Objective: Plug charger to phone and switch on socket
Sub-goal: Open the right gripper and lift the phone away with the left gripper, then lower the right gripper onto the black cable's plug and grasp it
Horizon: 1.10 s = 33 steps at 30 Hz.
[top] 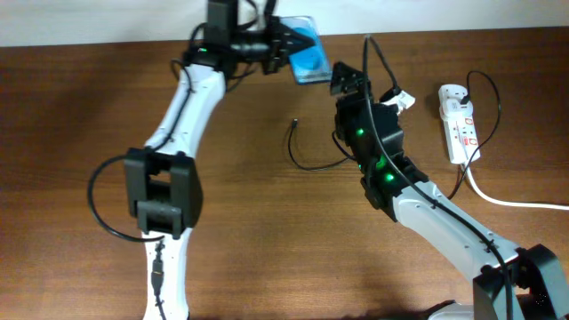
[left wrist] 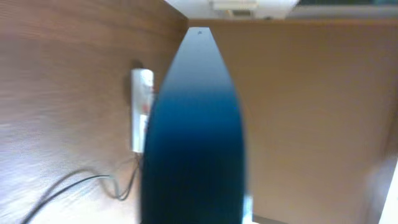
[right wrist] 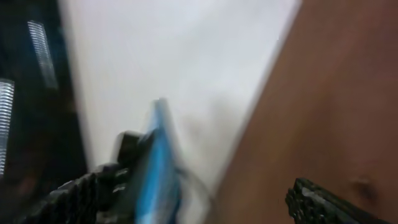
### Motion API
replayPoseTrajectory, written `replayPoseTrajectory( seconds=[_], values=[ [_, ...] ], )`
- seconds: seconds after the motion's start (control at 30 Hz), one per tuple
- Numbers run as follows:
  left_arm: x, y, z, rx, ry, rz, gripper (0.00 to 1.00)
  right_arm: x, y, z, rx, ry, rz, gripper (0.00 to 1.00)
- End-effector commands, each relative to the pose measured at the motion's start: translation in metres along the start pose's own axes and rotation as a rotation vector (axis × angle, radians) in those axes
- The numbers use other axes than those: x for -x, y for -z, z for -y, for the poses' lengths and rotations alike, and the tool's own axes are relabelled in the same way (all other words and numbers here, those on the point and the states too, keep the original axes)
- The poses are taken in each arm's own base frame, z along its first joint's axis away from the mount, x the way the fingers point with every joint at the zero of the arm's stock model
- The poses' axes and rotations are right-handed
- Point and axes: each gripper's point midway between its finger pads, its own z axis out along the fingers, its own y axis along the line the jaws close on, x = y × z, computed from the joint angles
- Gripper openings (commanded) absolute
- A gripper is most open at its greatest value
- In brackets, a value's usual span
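My right gripper should move back and take hold of the cable (top: 291, 135) behind its tip, because the gripper is empty beside the phone and the charger cable's plug (top: 295, 123) is loose.
My left gripper (top: 277, 46) is shut on the phone (top: 309, 52) and holds it tilted above the table's far edge, blue screen up. In the left wrist view the phone (left wrist: 196, 137) fills the middle as a dark blue slab. My right gripper (top: 343, 78) is just right of the phone, open and empty. In the blurred right wrist view the phone (right wrist: 155, 171) shows edge-on by the left finger of that gripper (right wrist: 199, 202). The charger cable lies on the table, its plug tip (top: 294, 123) free. The socket (top: 459, 120) lies at the far right and also shows in the left wrist view (left wrist: 142, 109).
The socket's thick white cord (top: 507, 200) runs off to the right edge. The charger cable (top: 316, 164) loops under the right arm. A white wall or floor lies beyond the table's far edge (top: 427, 16).
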Motion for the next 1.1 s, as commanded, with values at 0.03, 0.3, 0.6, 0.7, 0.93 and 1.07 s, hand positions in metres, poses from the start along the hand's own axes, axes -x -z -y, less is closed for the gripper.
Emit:
replayPoseTrajectory(
  seconds=[0.03, 0.3, 0.6, 0.7, 0.93, 1.07],
  values=[
    [0.011, 0.045, -0.023, -0.003, -0.13, -0.021, 0.0, 0.003, 0.003, 0.042, -0.172, 0.239, -0.002, 0.98],
    [-0.023, 0.073, -0.059, 0.041, -0.214, -0.129, 0.0, -0.032, 0.012, 0.067, -0.17, 0.932, -0.304, 0.98],
    [-0.007, 0.098, -0.07, 0.072, -0.241, -0.075, 0.0, -0.035, 0.0, 0.059, -0.236, 0.901, -0.619, 0.98],
    [0.005, 0.121, -0.076, 0.076, -0.192, -0.029, 0.0, -0.045, -0.012, 0.066, -0.253, 0.902, -0.677, 0.98],
    [0.022, 0.159, -0.084, 0.074, -0.129, 0.043, 0.0, -0.091, -0.033, 0.103, -0.184, 0.811, -0.838, 0.99],
    [0.022, 0.16, -0.091, 0.111, -0.108, 0.052, 0.0, -0.107, -0.046, 0.146, -0.279, 0.687, -0.865, 0.92]
  ],
)
